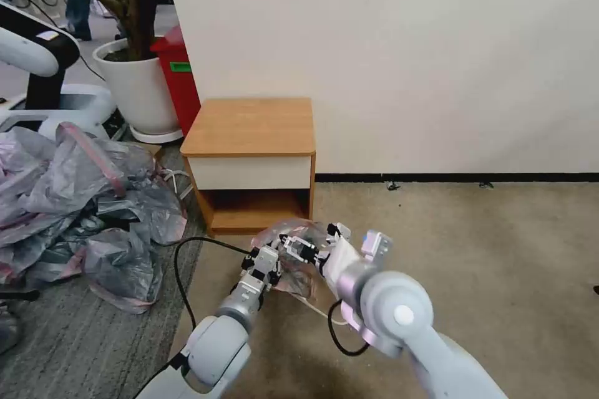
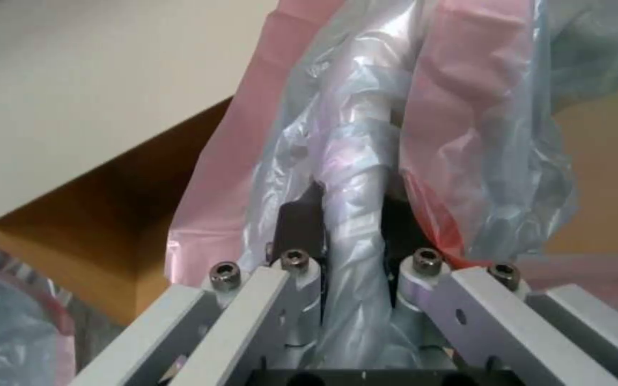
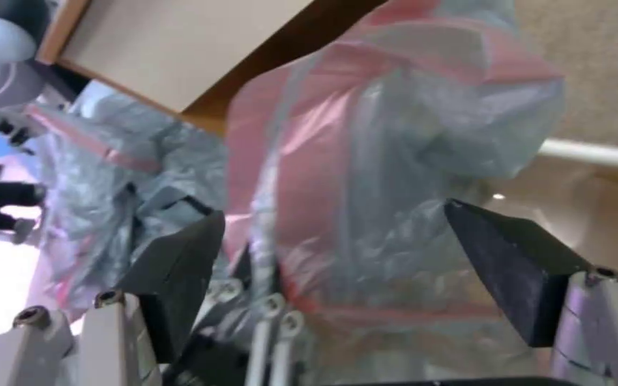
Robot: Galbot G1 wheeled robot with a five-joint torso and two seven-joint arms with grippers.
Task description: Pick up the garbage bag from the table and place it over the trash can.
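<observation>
A white rim (image 1: 313,307) shows from under the garbage bag (image 1: 298,279), so I expect the trash can to be hidden below when I pull the bag's pink band.
The garbage bag (image 1: 296,280), crinkly grey plastic with a pink band, hangs low over the carpet in front of the table (image 1: 249,124), whose wooden top is bare. My left gripper (image 1: 272,262) is shut on a bunched strip of the bag (image 2: 466,134); its black pads (image 2: 302,225) pinch the plastic. My right gripper (image 1: 298,248) meets it from the other side. In the right wrist view the right gripper (image 3: 334,214) is open, its pads (image 3: 509,268) wide apart with the bag (image 3: 395,134) between them. The trash can is beneath the bag, its white rim in view.
A large heap of similar bags (image 1: 81,199) lies on the floor at the left. Behind it are a white plant pot (image 1: 140,87), a red bin (image 1: 178,75) and another robot (image 1: 37,56). A black cable (image 1: 181,274) loops from my left arm to its gripper. Open carpet (image 1: 468,249) lies to the right.
</observation>
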